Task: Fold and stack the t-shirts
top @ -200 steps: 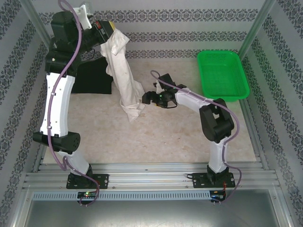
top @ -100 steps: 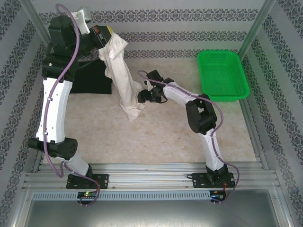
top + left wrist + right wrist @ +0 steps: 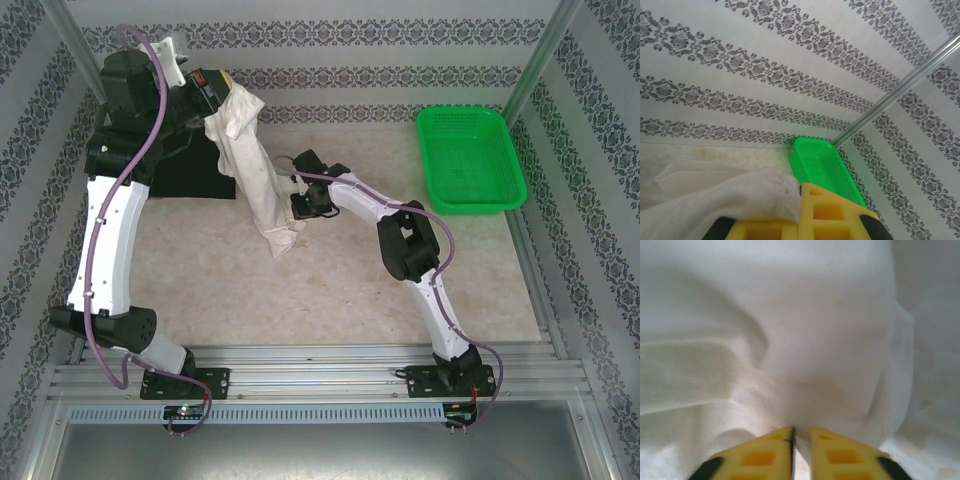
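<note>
The robot's raised left gripper has the cream t-shirt hanging in a narrow bunch, so it should let the t-shirt down and the right gripper should grab its edge again before the t-shirt is spread out.
The cream t-shirt hangs from my left gripper, which is raised at the back left and shut on the shirt's top; its lower end rests crumpled on the table. In the left wrist view the cloth bunches against the closed yellow fingers. My right gripper is at the hanging shirt's right edge, nearly shut with none of the cream cloth pinched between its fingers. The black folded cloth lies flat on the table behind the left arm, partly hidden by it.
A green mesh basket stands at the back right corner, also seen from the left wrist as the basket. Patterned walls and metal posts close in the table on three sides. The beige tabletop lies in front of the shirt.
My right gripper has moved left up to the hanging cream shirt but has not yet gripped its edge. The left arm has shifted slightly left, still holding the shirt up.
</note>
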Robot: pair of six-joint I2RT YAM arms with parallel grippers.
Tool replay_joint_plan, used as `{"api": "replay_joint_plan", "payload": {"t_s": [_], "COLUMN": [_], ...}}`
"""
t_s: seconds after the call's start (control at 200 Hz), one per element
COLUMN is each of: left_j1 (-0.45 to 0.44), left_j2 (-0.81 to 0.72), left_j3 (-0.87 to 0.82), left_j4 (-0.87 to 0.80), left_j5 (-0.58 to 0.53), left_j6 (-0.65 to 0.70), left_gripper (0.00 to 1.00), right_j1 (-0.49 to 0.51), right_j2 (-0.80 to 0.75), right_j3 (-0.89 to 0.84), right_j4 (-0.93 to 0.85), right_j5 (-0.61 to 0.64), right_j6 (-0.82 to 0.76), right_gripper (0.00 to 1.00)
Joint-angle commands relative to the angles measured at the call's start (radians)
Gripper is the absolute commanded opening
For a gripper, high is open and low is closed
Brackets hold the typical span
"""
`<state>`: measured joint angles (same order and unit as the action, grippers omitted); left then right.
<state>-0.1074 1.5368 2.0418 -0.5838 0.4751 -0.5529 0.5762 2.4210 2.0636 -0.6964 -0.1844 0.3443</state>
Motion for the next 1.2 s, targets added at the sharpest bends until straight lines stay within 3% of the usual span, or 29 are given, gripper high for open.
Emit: {"api": "replay_joint_plan", "payload": {"t_s": [0.0,0.15,0.29,0.52,0.58,0.669,0.734,0.929,1.194], "left_j1": [0.03,0.083,0.143,0.151,0.15,0.15,0.15,0.152,0.167], "left_j2": [-0.062,-0.142,-0.2,-0.234,-0.235,-0.242,-0.246,-0.276,-0.346], "left_j3": [-0.051,-0.143,-0.206,-0.244,-0.265,-0.301,-0.321,-0.396,-0.559], "left_j4": [0.093,0.116,0.158,0.209,0.235,0.253,0.242,0.197,0.157], "left_j5": [-0.016,-0.03,-0.009,0.017,0.033,0.033,0.026,-0.007,-0.064], "left_j6": [0.014,0.017,-0.019,-0.057,-0.077,-0.084,-0.077,-0.045,-0.005], "left_gripper": [0.0,0.0,0.0,0.0,0.0,0.0,0.0,0.0,0.0], "right_j1": [-0.035,-0.086,-0.148,-0.249,-0.265,-0.245,-0.199,-0.142,-0.122], "right_j2": [-0.06,-0.306,-0.512,-0.782,-0.759,-0.664,-0.594,-0.361,-0.197], "right_j3": [-0.042,-0.202,-0.275,-0.409,-0.405,-0.38,-0.365,-0.307,-0.27], "right_j4": [0.05,0.193,0.219,0.291,0.263,0.193,0.156,0.179,0.264], "right_j5": [0.005,0.031,0.008,-0.073,-0.173,-0.316,-0.335,-0.414,-0.485], "right_j6": [0.064,0.1,0.109,0.133,0.133,0.135,0.111,0.304,0.568], "right_gripper": [0.03,0.0,0.0,0.0,0.01,0.47,0.61,0.72,0.71]}}
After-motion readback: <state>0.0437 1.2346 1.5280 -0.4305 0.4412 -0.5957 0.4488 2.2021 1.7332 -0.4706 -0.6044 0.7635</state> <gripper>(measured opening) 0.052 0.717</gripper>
